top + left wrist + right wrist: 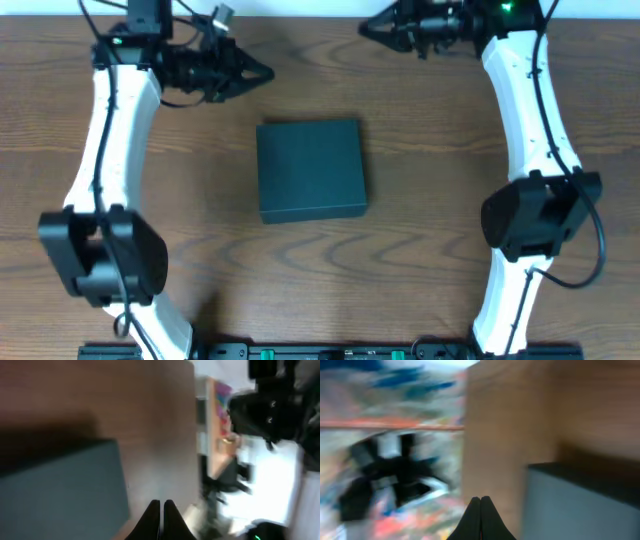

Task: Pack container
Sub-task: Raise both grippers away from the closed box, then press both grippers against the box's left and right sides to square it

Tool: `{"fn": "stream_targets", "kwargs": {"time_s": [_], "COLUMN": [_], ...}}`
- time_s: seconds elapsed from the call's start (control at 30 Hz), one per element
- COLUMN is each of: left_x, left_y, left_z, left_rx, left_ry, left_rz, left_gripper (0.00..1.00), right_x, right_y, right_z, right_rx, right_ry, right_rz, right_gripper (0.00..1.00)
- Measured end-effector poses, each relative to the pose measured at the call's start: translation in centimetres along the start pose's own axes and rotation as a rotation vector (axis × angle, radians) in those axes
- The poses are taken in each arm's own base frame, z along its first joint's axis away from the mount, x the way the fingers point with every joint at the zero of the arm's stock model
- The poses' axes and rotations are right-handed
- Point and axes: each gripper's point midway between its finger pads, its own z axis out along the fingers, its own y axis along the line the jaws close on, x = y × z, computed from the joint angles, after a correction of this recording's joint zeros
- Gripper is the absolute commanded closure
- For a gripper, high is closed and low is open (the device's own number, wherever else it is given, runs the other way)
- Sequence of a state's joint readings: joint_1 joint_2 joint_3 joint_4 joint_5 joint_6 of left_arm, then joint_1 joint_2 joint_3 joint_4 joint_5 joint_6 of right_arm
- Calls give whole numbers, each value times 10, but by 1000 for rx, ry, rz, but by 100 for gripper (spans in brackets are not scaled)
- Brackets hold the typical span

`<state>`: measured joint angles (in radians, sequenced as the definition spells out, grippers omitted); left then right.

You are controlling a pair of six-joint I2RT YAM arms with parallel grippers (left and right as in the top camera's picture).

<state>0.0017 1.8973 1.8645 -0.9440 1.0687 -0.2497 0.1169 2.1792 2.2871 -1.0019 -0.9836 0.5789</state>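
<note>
The closed container (pixel 311 166) sits crooked to the table's far edge, so my left gripper and right gripper should move in at its opposite sides (pixel 260 170) and push it square.
The dark teal-green square container (pixel 311 168) sits closed, lid down, in the middle of the wooden table. It shows blurred at the lower left of the left wrist view (pixel 55 495) and at the lower right of the right wrist view (pixel 585 505). My left gripper (pixel 266 72) is shut and empty, hovering at the far left, up and left of the container; its fingers meet in the left wrist view (pixel 161 505). My right gripper (pixel 366 29) is shut and empty at the far edge, up and right of the container, fingers touching in the right wrist view (pixel 480 501). No chip cans are in view.
The wooden table (pixel 420 140) surrounds the container. Both arm bases stand at the near edge, left (pixel 100 250) and right (pixel 535 215). Beyond the table's far edge the wrist views show blurred room clutter.
</note>
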Motion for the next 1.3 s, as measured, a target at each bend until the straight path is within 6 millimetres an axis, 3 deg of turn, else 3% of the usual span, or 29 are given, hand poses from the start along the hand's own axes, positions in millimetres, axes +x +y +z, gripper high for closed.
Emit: {"fn": "stream_targets", "kwargs": {"time_s": [0.13, 0.27, 0.33, 0.43, 0.53, 0.7, 0.83, 0.97, 1.17, 1.3], "left_x": [0, 29, 40, 61, 84, 114, 121, 121, 94, 96], "left_y": [-8, 8, 20, 59, 99, 163, 190, 203, 204, 223], "left_z": [-51, -108, -116, -114, -100, -73, -55, -34, -16, 6], "left_rx": [-355, -808, -925, -1058, -1104, -1135, -1115, -1040, -967, -931], "left_ry": [-167, -246, -206, -87, 23, 75, 31, -19, -153, -111], "left_rz": [95, 145, 155, 128, 87, 39, 21, 8, -5, -56], "left_gripper": [94, 94, 94, 94, 94, 94, 94, 94, 94, 94], "right_x": [17, 43, 53, 62, 75, 83, 88, 112, 127, 127], "right_y": [-14, -15, -24, -59, -98, -151, -181, -215, -225, -219], "right_z": [-33, -100, -118, -129, -124, -99, -69, -45, -17, 2], "right_rx": [372, 842, 976, 1151, 1257, 1301, 1238, 1185, 1072, 1017], "right_ry": [-130, -288, -290, -230, -126, -39, -12, 56, 79, 62], "right_rz": [-83, -215, -228, -207, -172, -169, -170, -127, -89, -108], "right_gripper": [95, 98, 98, 97, 96, 72, 70, 61, 57, 53]}}
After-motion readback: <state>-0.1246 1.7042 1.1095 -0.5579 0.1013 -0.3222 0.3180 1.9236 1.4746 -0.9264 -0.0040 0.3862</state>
